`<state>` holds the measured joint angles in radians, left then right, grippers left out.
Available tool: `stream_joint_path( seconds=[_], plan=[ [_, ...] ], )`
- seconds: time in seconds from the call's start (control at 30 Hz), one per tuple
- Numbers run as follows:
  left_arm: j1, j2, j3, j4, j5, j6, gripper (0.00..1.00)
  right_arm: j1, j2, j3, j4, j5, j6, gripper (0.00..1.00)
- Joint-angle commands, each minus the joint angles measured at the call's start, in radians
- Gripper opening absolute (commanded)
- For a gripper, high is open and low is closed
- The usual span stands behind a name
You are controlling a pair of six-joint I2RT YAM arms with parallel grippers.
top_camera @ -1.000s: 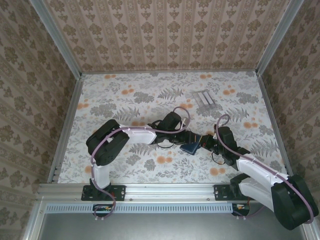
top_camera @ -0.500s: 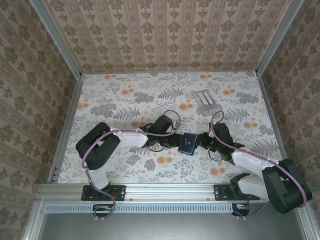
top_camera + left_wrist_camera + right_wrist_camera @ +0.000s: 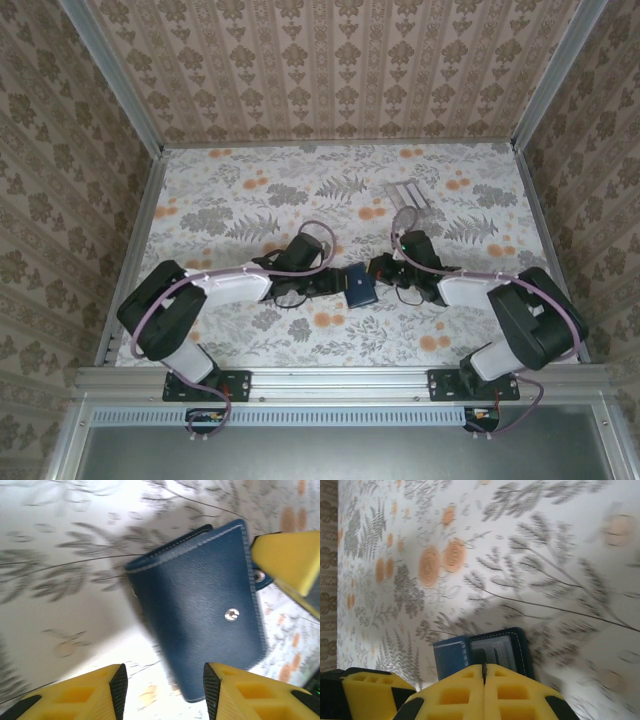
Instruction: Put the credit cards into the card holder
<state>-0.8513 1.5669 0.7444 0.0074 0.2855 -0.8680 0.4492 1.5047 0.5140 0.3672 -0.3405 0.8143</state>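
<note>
Next, I move my shut right gripper over the side with the snap and press down, because the card holder's tab [image 3: 261,579] sticks out past the card holder's edge, apart from the snap on the card holder's side [image 3: 232,614].
The card holder [image 3: 361,286], a dark navy folding case, lies mid-table between my two grippers. In the left wrist view the card holder [image 3: 200,595] shows its outer face with a metal snap, and its near end reaches between my left gripper [image 3: 165,690], whose fingers stand open and apart from it. My right gripper [image 3: 484,672] is shut, and a thin dark sliver, the holder's tab, sits in the seam. Just ahead, the card holder [image 3: 480,647] gapes open on pale inner pockets. One right finger [image 3: 290,562] covers the tab. The credit cards are hidden or out of view.
A pale see-through slotted rack [image 3: 407,193] lies at the back right of the floral table [image 3: 250,200]. Patterned walls close three sides. A metal rail [image 3: 330,380] runs along the near edge between the arm bases.
The card holder has slid left and slightly away along with the shut right gripper. Both grippers have moved farther left, the left arm drawing back. The left fingers have opened slightly.
</note>
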Motion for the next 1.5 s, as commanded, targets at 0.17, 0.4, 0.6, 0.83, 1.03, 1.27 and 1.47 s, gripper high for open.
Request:
stream_joint_path(
  seconds=[0.17,0.4,0.6,0.83,1.03,1.27,1.47],
  plan=[
    [0.005,0.004,0.040,-0.116,-0.169,0.146,0.47,0.040,0.131,0.070,0.075,-0.046,-0.067,0.00],
    [0.003,0.083,0.157,-0.171,-0.253,0.218,0.49,0.015,0.072,0.037,0.071,-0.042,-0.127,0.00],
    [-0.008,0.124,0.198,-0.165,-0.233,0.222,0.49,0.001,0.019,0.023,0.053,-0.065,-0.166,0.00],
    [-0.008,0.220,0.244,-0.187,-0.243,0.227,0.49,-0.002,-0.008,-0.007,0.094,-0.119,-0.174,0.00],
    [-0.008,0.240,0.247,-0.185,-0.222,0.187,0.49,0.023,0.026,-0.047,0.153,-0.130,-0.180,0.01],
    [-0.003,0.235,0.200,-0.125,-0.159,0.121,0.49,0.078,0.136,-0.044,0.266,-0.129,-0.135,0.01],
    [0.005,0.236,0.184,-0.091,-0.101,0.097,0.48,0.103,0.160,-0.058,0.319,-0.073,-0.138,0.01]
  ],
)
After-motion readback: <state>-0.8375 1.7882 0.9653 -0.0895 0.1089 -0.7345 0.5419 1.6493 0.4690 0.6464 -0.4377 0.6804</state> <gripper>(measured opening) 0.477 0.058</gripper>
